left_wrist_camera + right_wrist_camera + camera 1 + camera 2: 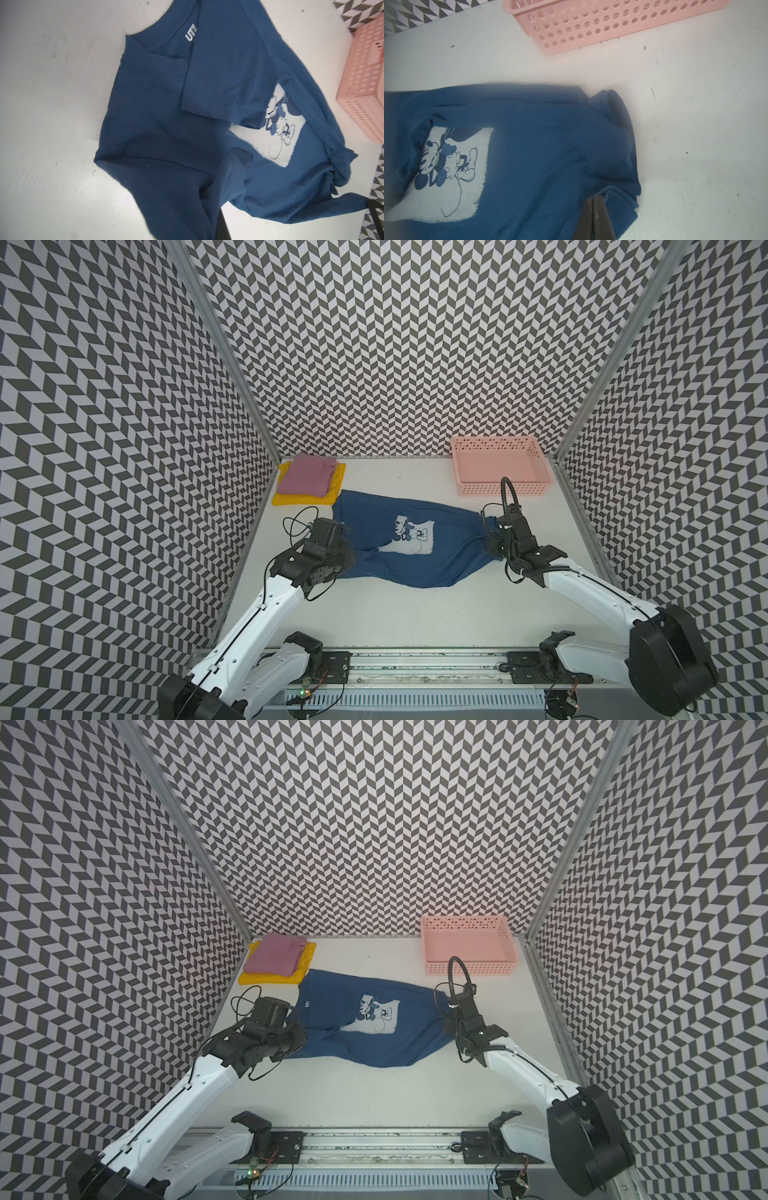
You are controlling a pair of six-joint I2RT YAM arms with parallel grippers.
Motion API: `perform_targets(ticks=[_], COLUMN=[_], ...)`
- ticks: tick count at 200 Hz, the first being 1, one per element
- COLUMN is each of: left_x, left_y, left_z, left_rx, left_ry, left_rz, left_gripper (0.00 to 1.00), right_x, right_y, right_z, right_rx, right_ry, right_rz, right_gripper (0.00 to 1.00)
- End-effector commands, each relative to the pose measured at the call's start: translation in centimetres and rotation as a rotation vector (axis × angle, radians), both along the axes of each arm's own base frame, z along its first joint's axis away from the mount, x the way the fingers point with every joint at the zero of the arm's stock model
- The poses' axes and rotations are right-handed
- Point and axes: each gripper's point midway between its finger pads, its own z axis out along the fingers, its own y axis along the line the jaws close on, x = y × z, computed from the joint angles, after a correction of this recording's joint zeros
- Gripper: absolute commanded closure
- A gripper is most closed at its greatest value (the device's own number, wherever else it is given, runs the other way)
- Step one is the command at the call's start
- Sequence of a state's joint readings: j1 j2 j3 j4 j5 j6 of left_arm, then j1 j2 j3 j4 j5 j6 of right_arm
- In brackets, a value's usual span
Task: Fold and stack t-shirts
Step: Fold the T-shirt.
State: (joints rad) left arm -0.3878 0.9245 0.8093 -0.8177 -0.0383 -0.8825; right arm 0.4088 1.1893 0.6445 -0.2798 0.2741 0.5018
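The navy blue t-shirt's near edge (426, 583) hangs loose between my grippers, so next my right gripper draws the bunched end (483, 546) away from my left gripper before folding.
The navy blue t-shirt (415, 560) (353, 1044) with the pale mouse print is stretched sideways across the middle of the table. My left gripper (351, 564) (303, 1042) is shut on its left end; cloth drapes over the jaws (219, 216), and one dark finger shows. My right gripper (494, 545) (449, 1025) is shut on the bunched right end, its jaws (594, 196) pinching a fold. At the back left, a folded mauve-pink t-shirt (307, 475) (274, 955) lies on a folded yellow t-shirt (303, 498) (270, 978).
A pink perforated basket (498, 488) (469, 968) (365, 83) (591, 27) stands at the back right, nothing showing in it. Patterned walls close in the table on the left, back and right. A metal rail with both arm bases runs along the front edge.
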Motion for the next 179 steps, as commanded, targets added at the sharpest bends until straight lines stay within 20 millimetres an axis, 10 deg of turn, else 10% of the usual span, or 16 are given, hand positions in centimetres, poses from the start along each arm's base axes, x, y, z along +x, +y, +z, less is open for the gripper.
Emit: perform_targets(ticks=[1, 91, 131, 179], left_x=[0.0, -0.5, 2.9, 7.5], left_y=[0.5, 0.5, 0.3, 0.1], left_z=[1.1, 3.0, 6.6, 7.5], left_rx=[0.004, -0.039, -0.022, 0.023], left_ry=[-0.070, -0.214, -0.386, -0.431], left_rz=[-0.006, -0.032, -0.017, -0.025], left_gripper=[1.00, 1.00, 1.00, 1.00], right_x=[-1.0, -4.2, -1.8, 0.2], right_y=[-1.5, -2.5, -3.6, -3.4], right_z=[0.3, 1.5, 4.2, 1.3], right_rx=[0.002, 0.096, 0.041, 0.003], right_ry=[-0.021, -0.104, -0.207, -0.120], right_rz=[-0.071, -0.090, -0.157, -0.166], right_gripper=[1.00, 1.00, 1.00, 1.00])
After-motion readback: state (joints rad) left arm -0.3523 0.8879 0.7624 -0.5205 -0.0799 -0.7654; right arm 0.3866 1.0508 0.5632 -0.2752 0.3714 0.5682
